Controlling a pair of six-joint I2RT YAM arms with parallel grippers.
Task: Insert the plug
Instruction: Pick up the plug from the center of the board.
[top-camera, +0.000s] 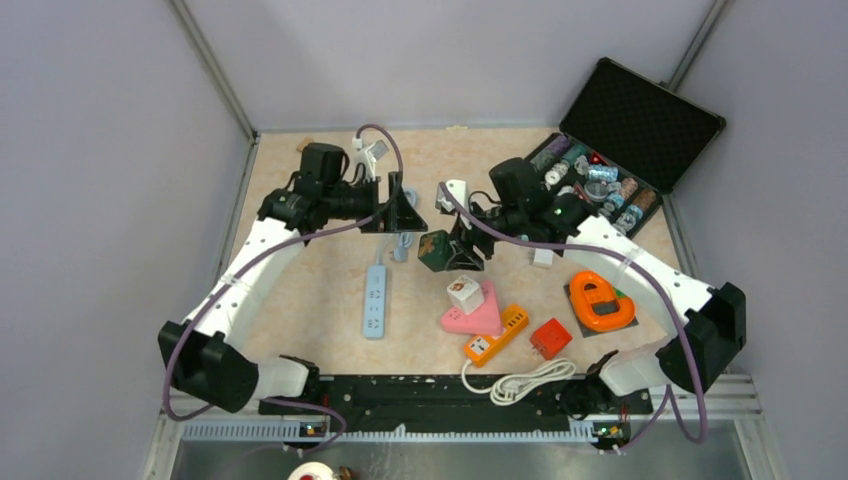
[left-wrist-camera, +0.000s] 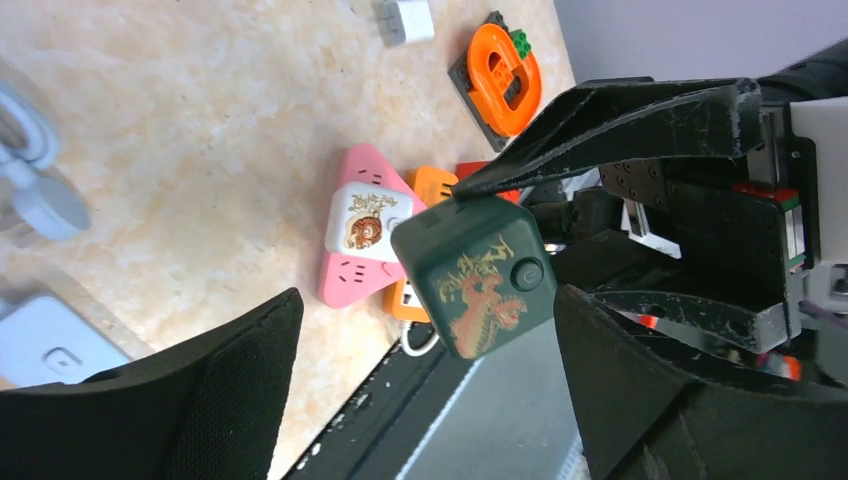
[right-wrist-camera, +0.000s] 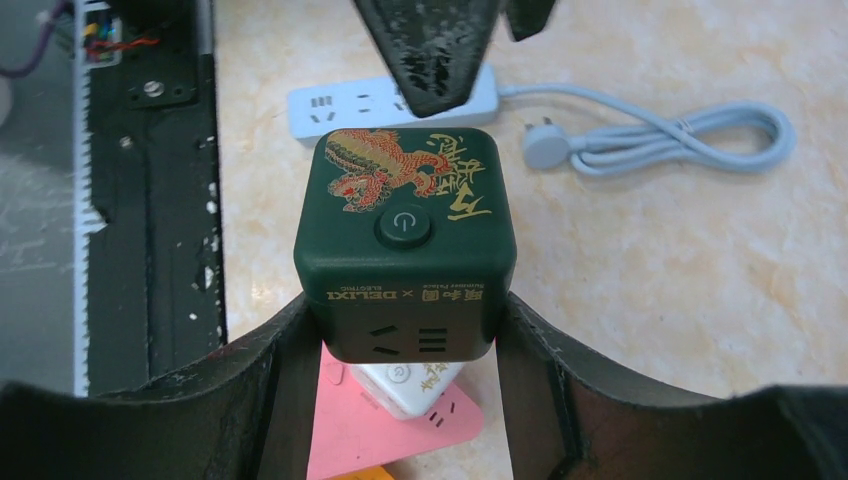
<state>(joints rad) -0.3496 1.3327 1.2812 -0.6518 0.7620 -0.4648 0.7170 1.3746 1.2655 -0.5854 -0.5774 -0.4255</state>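
My gripper will push the dark green cube socket (top-camera: 434, 250) onto the power strip, and the green socket will seat upright, because the light blue strip's outlets are free.
My right gripper (right-wrist-camera: 405, 345) is shut on a dark green cube socket (right-wrist-camera: 405, 240) with a red-and-gold dragon and holds it above the table; it also shows in the top view (top-camera: 437, 250). My left gripper (left-wrist-camera: 428, 320) is open and empty, just beyond the cube (left-wrist-camera: 480, 275) and apart from it; one of its fingers (right-wrist-camera: 430, 50) shows in the right wrist view. A pale blue power strip (top-camera: 375, 300) lies on the table, and its grey plug (right-wrist-camera: 545, 145) and coiled cable (right-wrist-camera: 680, 135) lie beside it.
A white cube socket (top-camera: 463, 293) sits on a pink triangular socket (top-camera: 480, 318). Beside them are an orange strip (top-camera: 497, 335), a red cube (top-camera: 550, 338), an orange block on a grey base (top-camera: 600, 300), a white cable (top-camera: 520, 382) and an open black case (top-camera: 625, 140).
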